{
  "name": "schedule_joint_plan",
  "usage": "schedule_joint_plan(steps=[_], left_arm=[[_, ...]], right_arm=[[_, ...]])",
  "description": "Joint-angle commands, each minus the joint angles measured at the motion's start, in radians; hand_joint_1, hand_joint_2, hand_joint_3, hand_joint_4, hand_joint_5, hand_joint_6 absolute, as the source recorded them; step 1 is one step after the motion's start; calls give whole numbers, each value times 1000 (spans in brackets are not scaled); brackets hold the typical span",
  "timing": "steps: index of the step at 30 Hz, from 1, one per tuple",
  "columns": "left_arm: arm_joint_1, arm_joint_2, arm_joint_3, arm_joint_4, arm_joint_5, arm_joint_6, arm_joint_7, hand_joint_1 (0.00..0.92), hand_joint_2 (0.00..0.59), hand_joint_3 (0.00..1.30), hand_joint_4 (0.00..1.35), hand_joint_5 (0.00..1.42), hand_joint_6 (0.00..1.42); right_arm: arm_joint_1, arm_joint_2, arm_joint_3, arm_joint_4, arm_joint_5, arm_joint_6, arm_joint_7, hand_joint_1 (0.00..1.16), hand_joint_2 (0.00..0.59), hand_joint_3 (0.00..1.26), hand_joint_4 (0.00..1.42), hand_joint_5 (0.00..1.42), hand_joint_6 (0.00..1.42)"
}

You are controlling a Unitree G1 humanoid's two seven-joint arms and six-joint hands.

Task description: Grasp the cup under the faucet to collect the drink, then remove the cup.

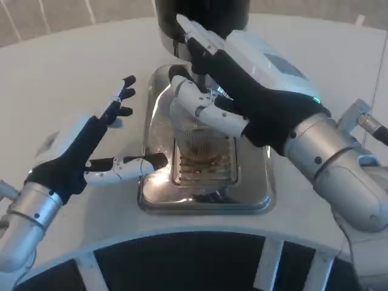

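A brownish tint (205, 159) can be seen low in the clear glass cup (197, 138), so the robot should expect a shallow layer of brown drink inside when it carries the cup.
A clear glass cup (197, 138) stands on the slotted grate of a shiny metal drip tray (248, 200), below the dark dispenser (203, 21) at the top. My right hand (242, 91) reaches in from the right. Its fingers are at the dispenser's faucet, above the cup, and hide its rim. Its fingers extend up to the dispenser's faucet area. My left hand (91, 145) hovers open at the tray's left edge, fingers spread, one fingertip close to the tray rim. It holds nothing.
The white table (73, 66) extends around the tray. A dark gap (182, 260) runs along the table's near edge at the bottom. My right forearm (339, 170) crosses the right side of the table.
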Motion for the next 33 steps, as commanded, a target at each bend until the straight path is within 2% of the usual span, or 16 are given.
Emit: schedule_joint_plan(steps=[1, 20, 33], left_arm=[[-16, -14, -14, 32, 26, 5, 4, 351, 37, 0, 0, 194, 266], [-99, -73, -54, 195, 77, -49, 51, 380, 50, 0, 0, 230, 283], [-132, -82, -52, 226, 75, -72, 58, 383, 52, 0, 0, 245, 290]], right_arm=[[16, 9, 25, 11, 16, -21, 34, 0, 586, 0, 0, 0, 0], [11, 8, 13, 25, 14, -22, 37, 0, 586, 0, 0, 0, 0], [8, 5, 8, 18, 5, -15, 48, 0, 586, 0, 0, 0, 0]])
